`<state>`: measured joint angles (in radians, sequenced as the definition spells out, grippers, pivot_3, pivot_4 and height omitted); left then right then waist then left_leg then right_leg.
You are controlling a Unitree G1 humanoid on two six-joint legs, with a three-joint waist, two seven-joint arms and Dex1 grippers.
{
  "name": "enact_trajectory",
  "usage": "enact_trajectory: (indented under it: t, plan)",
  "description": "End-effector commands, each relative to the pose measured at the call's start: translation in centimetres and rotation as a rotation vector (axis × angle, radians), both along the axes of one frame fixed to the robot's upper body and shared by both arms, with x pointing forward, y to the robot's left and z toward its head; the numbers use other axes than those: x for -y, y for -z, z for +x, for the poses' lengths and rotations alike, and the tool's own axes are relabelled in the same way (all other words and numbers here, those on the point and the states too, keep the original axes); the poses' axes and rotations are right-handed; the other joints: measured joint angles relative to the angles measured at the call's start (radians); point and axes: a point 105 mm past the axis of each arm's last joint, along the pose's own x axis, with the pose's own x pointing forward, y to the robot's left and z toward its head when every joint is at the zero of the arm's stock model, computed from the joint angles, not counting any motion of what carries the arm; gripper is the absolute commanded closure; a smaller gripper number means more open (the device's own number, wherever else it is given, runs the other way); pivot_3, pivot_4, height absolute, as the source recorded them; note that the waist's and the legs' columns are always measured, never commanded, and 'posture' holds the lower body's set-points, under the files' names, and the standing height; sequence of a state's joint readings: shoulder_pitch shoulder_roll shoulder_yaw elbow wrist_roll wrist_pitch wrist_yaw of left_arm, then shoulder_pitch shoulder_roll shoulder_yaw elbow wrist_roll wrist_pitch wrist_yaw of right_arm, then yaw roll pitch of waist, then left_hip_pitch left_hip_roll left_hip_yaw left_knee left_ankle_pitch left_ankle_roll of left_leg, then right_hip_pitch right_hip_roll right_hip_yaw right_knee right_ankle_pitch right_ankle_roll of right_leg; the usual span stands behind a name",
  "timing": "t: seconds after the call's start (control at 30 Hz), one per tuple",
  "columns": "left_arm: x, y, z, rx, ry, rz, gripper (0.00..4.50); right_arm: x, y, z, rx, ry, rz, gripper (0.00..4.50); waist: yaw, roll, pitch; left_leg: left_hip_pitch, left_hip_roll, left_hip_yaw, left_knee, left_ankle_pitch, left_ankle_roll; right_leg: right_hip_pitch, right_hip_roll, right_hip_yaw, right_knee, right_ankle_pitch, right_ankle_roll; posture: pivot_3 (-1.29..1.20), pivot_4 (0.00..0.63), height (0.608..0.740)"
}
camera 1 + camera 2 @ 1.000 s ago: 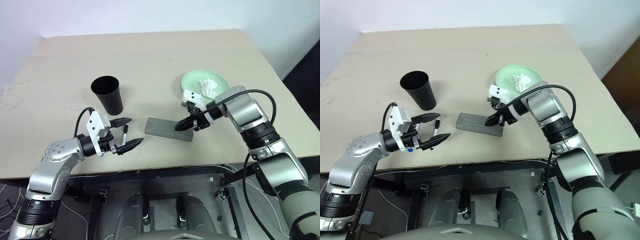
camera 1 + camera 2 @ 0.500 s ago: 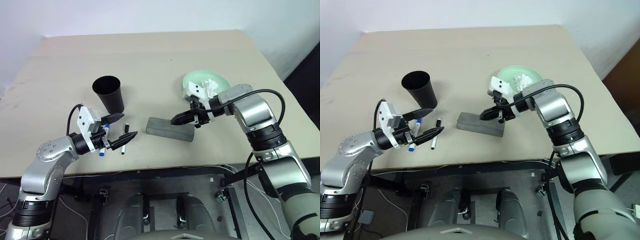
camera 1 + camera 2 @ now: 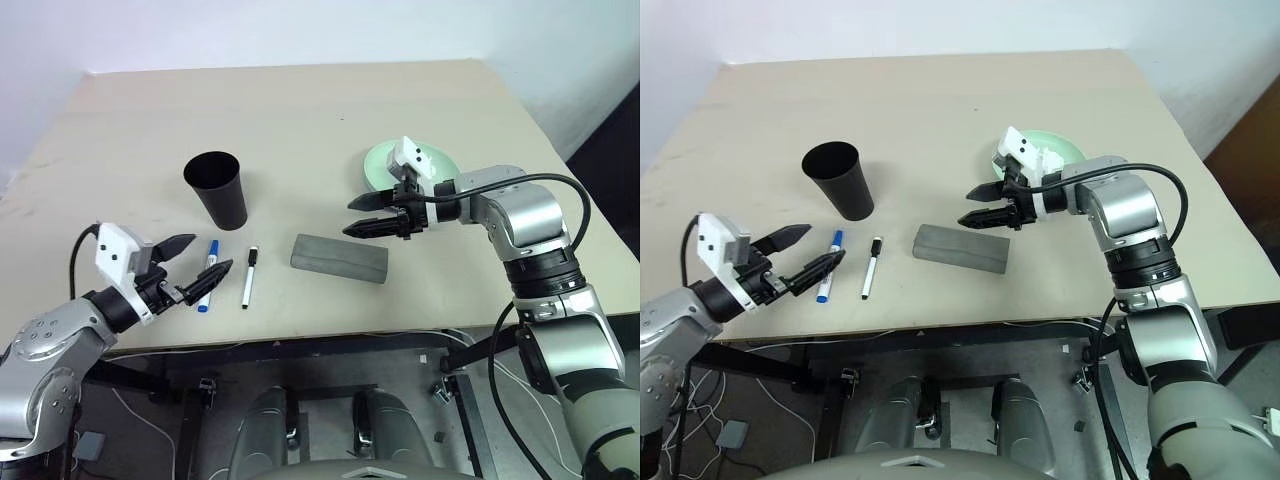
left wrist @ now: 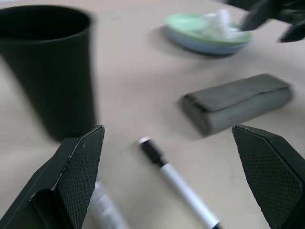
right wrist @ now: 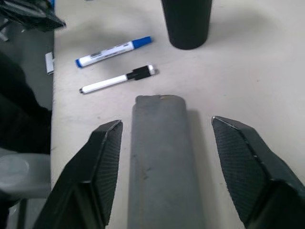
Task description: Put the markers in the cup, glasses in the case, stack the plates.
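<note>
Next, my left gripper should move outward and down while turning its fingers to line up with the blue-capped marker (image 3: 212, 254), because they still slant across it. It should then pinch the marker's white tail half (image 3: 204, 299).
The black cup (image 3: 215, 188) stands upright at the left of the table. In front of it lie two markers, side by side: one blue-capped (image 3: 829, 278), one black-capped (image 3: 248, 277). The grey case (image 3: 339, 259) lies with its lid down at the table's middle. The mint green plate (image 4: 190, 24) rests on the light blue plate (image 4: 209, 47) to the right. My left gripper (image 3: 205, 255) is open and empty, just left of the blue-capped marker. My right gripper (image 3: 350, 218) is open and hovers above the case's right end. The glasses are hidden.
A crumpled white tissue (image 4: 217, 21) lies on the green plate. The table's near edge (image 3: 300, 335) runs just in front of the markers and case. Bare tabletop stretches behind the cup and plates.
My right gripper has opened and lifted off the case, toward the plates. My left gripper has drawn back to the left, staying open, so both markers now lie in plain view.
</note>
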<state>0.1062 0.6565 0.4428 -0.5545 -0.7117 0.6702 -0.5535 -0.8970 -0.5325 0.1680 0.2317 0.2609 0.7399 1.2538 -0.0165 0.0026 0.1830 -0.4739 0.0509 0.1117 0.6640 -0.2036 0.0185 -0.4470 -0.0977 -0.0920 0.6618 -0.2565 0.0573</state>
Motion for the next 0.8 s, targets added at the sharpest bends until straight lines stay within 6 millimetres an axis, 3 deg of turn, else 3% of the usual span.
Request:
enact_trajectory:
  t: [0.03,0.3,0.47,0.6,0.8]
  plan:
    - [-1.1,-0.3,0.0,-0.034,-0.124,0.059,0.0,-0.3,-1.4,0.6,0.052,0.013,0.053,1.33,0.002,0.0,0.0,0.0,0.0,0.0,0.0,0.0,0.0,0.0,0.0,0.0,0.0,0.0,0.0,0.0,0.15,0.701]
    - [-2.8,-0.9,2.5,-0.065,-0.382,0.142,0.0,-0.3,-2.0,0.4,0.068,-0.008,0.069,1.33,0.005,0.0,0.0,-0.004,-0.001,0.0,0.0,0.0,0.0,-0.002,0.0,-0.001,0.0,0.0,0.0,0.0,0.15,0.701]
    - [-1.9,0.8,3.2,-0.201,-0.418,0.192,0.0,0.3,-2.2,0.6,0.069,0.019,0.063,1.33,0.004,0.0,0.0,-0.004,-0.001,0.0,0.0,0.0,0.0,0.001,0.001,-0.001,0.0,0.001,0.0,0.0,0.15,0.701]
    - [-0.4,1.0,3.7,-0.27,-0.411,0.149,0.0,0.7,-2.5,0.6,0.072,0.043,0.076,1.33,0.006,-0.001,0.0,-0.004,-0.001,0.0,0.0,0.001,0.0,0.002,0.002,-0.002,0.0,0.002,0.003,0.0,0.15,0.701]
    - [0.7,2.3,3.5,-0.418,-0.415,0.17,0.0,1.4,-2.4,0.5,0.066,0.073,0.073,1.33,0.005,-0.001,0.0,-0.003,-0.001,0.0,0.001,0.002,0.002,0.003,0.003,-0.003,0.0,0.002,0.004,0.0,0.15,0.701]
